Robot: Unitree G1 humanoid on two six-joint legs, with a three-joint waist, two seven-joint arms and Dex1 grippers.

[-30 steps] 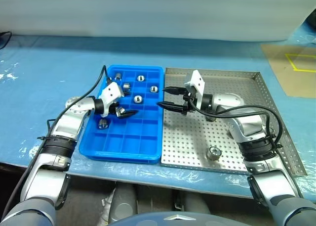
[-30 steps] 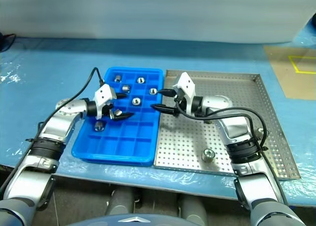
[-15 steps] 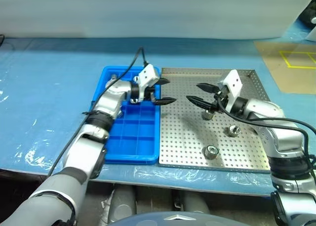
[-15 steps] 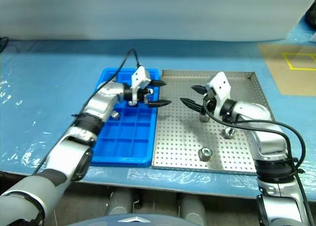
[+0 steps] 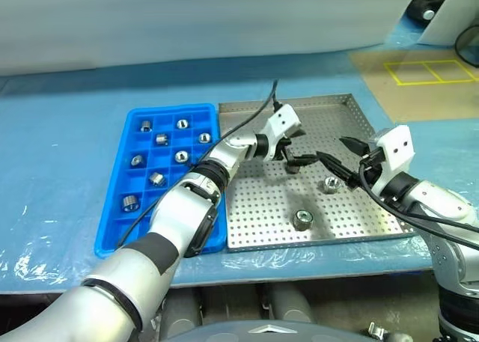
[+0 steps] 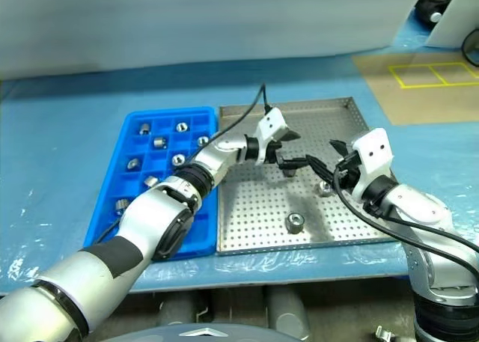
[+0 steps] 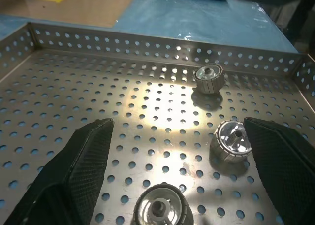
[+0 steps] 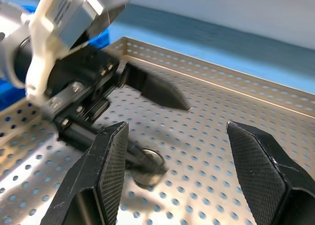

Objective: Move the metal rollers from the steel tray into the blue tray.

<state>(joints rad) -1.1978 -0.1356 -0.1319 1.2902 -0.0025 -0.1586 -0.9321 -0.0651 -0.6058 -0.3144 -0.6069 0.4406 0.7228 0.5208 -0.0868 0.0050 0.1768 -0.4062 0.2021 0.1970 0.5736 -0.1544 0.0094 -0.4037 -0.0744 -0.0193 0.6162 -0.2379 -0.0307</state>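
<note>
My left gripper should keep going down until its open fingers reach the nearest roller's sides (image 5: pixel 292 169), as this roller (image 7: pixel 163 208) stands upright between them, clear of the other rollers.
The steel tray (image 5: pixel 352 106) lies right of the blue tray (image 5: pixel 112 230) on the table. Three metal rollers rest on its perforated floor: one (image 5: pixel 293 167), one (image 5: pixel 330 183), one (image 5: pixel 303 219). Several more rollers (image 5: pixel 180 156) sit in the blue tray's compartments. My left arm reaches across the blue tray. Its left gripper (image 5: pixel 299 149) stands open just above the first roller (image 7: pixel 157 210), which lies low between its fingers (image 7: pixel 83 161), ungripped. My right gripper (image 5: pixel 331 148) hangs open and empty over the tray's right half, facing the left gripper (image 8: pixel 157 92).
A pale blue sheet (image 5: pixel 60 132) covers the table. A brown board with yellow tape lines (image 5: pixel 419 76) lies at the back right. A black cable (image 5: pixel 247 121) runs along the left arm. The steel tray's raised rim (image 7: pixel 162 40) borders the rollers.
The view has swung to the right. My left gripper has moved from over the blue tray into the steel tray, still open. My right gripper has drawn back to the right.
</note>
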